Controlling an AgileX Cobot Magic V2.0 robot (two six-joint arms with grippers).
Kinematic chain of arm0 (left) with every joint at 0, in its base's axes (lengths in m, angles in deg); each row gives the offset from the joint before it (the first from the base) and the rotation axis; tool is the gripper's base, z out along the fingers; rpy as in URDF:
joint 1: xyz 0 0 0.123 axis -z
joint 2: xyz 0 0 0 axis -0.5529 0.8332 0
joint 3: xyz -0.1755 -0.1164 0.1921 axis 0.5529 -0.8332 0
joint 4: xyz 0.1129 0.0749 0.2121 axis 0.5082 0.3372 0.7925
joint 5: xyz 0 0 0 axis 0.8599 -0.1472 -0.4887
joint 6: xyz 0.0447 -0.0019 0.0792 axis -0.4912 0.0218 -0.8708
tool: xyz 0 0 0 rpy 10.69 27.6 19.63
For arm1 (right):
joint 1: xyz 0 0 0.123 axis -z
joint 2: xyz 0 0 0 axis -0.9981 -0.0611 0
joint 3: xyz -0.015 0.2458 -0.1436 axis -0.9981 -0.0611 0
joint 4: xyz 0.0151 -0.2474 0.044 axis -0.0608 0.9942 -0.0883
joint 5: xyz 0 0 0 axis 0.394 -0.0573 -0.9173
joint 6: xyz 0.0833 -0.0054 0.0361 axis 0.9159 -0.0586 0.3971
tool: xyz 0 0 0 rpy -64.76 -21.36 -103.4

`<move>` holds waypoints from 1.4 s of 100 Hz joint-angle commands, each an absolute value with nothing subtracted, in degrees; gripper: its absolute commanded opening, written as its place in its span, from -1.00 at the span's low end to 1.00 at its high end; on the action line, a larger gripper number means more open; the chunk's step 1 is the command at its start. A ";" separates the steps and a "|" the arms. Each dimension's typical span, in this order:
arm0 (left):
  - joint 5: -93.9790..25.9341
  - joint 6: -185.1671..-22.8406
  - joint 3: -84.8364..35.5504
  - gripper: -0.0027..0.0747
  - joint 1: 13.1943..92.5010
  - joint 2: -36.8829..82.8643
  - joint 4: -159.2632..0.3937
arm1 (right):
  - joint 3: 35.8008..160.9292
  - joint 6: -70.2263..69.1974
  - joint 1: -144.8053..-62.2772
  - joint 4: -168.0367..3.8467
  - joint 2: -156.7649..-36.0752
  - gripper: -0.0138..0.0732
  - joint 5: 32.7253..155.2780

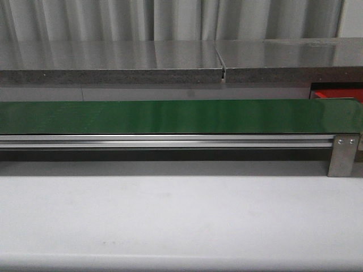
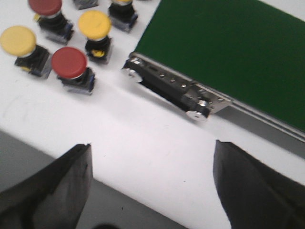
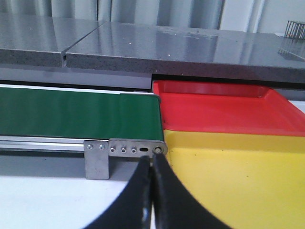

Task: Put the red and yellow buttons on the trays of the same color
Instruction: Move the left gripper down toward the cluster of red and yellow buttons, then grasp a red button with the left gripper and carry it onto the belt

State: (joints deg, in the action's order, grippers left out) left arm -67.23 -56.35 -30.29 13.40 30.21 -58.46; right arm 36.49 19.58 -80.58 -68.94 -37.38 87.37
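I expect the red button [image 2: 72, 70] to stay upright as it rides along the green conveyor belt [image 1: 181, 117] once I set it there, since the belt runs flat and level.
Several push buttons stand on the white table in the left wrist view: two red-capped ones [image 2: 69, 62] [image 2: 45, 5] and yellow-capped ones [image 2: 18, 40] [image 2: 94, 25]. My left gripper [image 2: 151, 144] hangs open over the table edge, short of the buttons, with nothing between its fingers. In the right wrist view a red tray [image 3: 224, 112] lies beyond a yellow tray [image 3: 228, 176], both beside the belt's end. My right gripper [image 3: 152, 158] is shut and empty, in front of the belt's end bracket. In the front view only a corner of the red tray [image 1: 336, 94] shows.
A long green conveyor belt [image 1: 170, 116] on an aluminium rail crosses the table; its roller end [image 2: 167, 88] lies close to the buttons. A grey stone-like counter [image 1: 113, 62] runs behind it. A metal bracket [image 3: 97, 157] holds the belt's other end.
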 commanded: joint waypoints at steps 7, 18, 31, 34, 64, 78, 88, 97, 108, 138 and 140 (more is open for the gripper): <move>-66.98 -55.76 -27.28 0.43 8.49 33.49 -59.48 | 37.70 19.24 -80.70 -68.93 -36.34 -0.95 83.16; -67.22 -55.76 -26.08 0.43 5.77 37.39 -59.48 | 37.70 19.24 -80.70 -68.93 -36.34 -0.95 83.16; -67.84 -55.76 -23.52 0.43 3.49 42.35 -59.48 | 37.70 19.24 -80.70 -68.93 -36.34 -0.95 83.16; -68.12 -55.76 -22.82 0.43 2.87 43.55 -59.48 | 37.70 19.24 -80.70 -68.93 -36.34 -0.95 83.16; -69.78 -56.03 -16.15 0.43 0.87 55.69 -61.62 | 37.70 19.24 -80.70 -68.93 -36.34 -0.95 83.16; -69.52 -56.14 -13.44 0.43 0.87 60.33 -62.48 | 37.70 19.24 -80.70 -68.93 -36.34 -0.95 83.16; -69.14 -56.14 -11.71 0.43 0.87 63.17 -62.75 | 37.70 19.24 -80.70 -68.93 -36.34 -0.95 83.16; -68.63 -56.14 -10.40 0.43 0.87 65.08 -62.98 | 37.70 19.24 -80.70 -68.93 -36.34 -0.95 83.16; -67.43 -56.14 -9.15 0.43 0.87 67.28 -64.05 | 37.70 19.24 -80.70 -68.93 -36.34 -0.95 83.16; -62.24 -56.14 -8.81 0.20 0.87 70.09 -64.64 | 37.70 19.24 -80.70 -68.93 -36.34 -0.95 83.16; -62.09 -56.14 -8.81 0.15 0.87 70.09 -64.64 | 37.70 19.24 -80.70 -68.93 -36.34 -0.95 83.16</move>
State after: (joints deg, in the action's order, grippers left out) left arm -64.63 -56.35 -10.55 0.94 72.52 -63.60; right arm 36.49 19.58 -80.58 -68.94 -37.38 87.37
